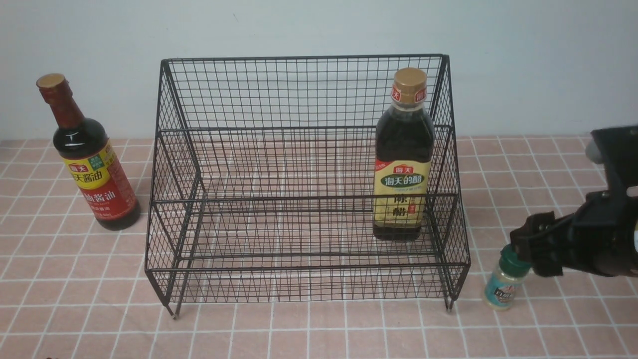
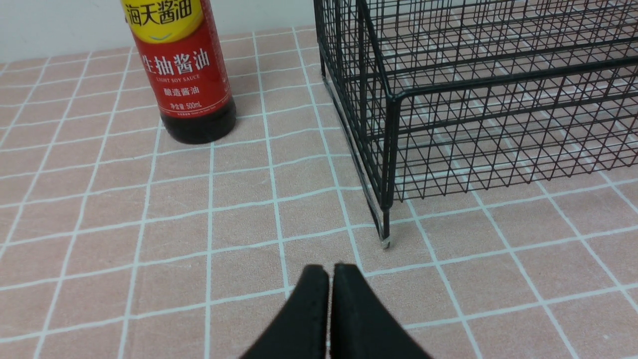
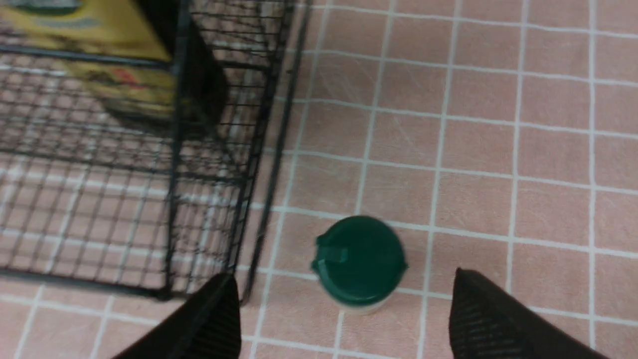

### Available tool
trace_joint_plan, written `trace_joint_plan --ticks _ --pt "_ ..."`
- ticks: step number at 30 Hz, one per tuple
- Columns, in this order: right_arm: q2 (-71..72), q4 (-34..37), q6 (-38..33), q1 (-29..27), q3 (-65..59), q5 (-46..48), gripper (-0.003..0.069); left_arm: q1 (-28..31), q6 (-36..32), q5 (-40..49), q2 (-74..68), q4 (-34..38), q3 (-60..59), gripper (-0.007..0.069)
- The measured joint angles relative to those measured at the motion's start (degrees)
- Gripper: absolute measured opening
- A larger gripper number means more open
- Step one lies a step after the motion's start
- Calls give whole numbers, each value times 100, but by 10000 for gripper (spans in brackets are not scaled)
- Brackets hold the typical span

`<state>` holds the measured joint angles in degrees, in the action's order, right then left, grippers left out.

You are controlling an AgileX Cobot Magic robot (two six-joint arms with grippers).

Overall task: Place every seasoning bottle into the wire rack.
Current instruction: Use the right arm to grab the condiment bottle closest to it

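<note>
The green cap (image 1: 513, 261) is closed and sits straight on its neck, so the small shaker's body (image 1: 502, 289) will come up with the cap when the robot lifts.
The black wire rack (image 1: 304, 94) stands mid-table. Inside it, at the right end of the lower tier, stands the square dark bottle (image 1: 403, 159) with its yellow label and gold cap. The round red-necked bottle (image 1: 89, 159) stands on the table left of the rack, also seen in the left wrist view (image 2: 182, 70). The tiny green-capped shaker (image 1: 506, 281) stands by the rack's right front leg. My right gripper (image 3: 344, 284) hangs open just above it, its fingers wide apart on either side of the green cap (image 3: 360, 259), not touching. My left gripper (image 2: 330, 271) is shut and empty near the rack's left front leg.
The table (image 1: 309, 334) is covered in pink tiles and a pale wall stands behind it. The rack's left front leg (image 2: 385, 234) is close ahead of the left gripper. The rack's right side (image 3: 239, 174) is beside the shaker.
</note>
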<state>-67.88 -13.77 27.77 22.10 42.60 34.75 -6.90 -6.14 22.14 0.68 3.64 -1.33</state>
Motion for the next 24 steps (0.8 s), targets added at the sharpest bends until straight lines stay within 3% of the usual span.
trace_joint_plan --ticks 24 --pt "-1508 -389 142 -119 -4 -1011 510 0 0 0 0 0 0 -7"
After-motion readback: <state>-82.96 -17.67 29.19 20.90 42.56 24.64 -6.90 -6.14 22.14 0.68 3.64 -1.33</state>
